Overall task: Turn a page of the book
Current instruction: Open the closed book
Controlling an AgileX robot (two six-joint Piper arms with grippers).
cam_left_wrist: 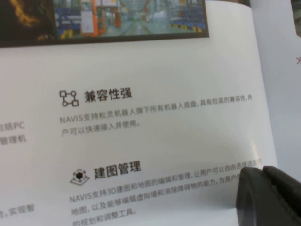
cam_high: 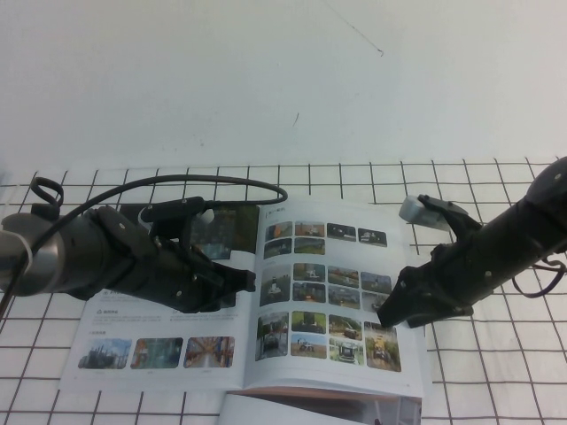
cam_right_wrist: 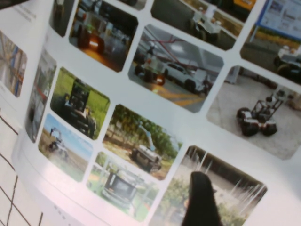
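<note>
My gripper will make the photo page [cam_high: 330, 297] stand up from near the spine when it lifts the page's edge, because the page bulges there in a smooth curve [cam_high: 262, 283].
The book [cam_high: 252, 350] lies open on the gridded cloth. Its right-hand page [cam_high: 310, 305] carries rows of small colour photos and bulges up a little near the spine. My right gripper [cam_high: 394, 308] is low over that page's outer edge. It is open, and one dark fingertip [cam_right_wrist: 200, 197] lies over a photo on the page [cam_right_wrist: 155, 101]. My left gripper [cam_high: 241, 282] is shut with nothing in it. Its tip [cam_left_wrist: 262, 172] rests on the left-hand text page [cam_left_wrist: 141, 141] close to the spine.
A second booklet [cam_high: 319, 412] pokes out under the book at the near edge. A black cable [cam_high: 221, 181] arcs over the left arm to the book's far edge. The white gridded cloth [cam_high: 496, 372] covers the table, with a plain white wall behind.
</note>
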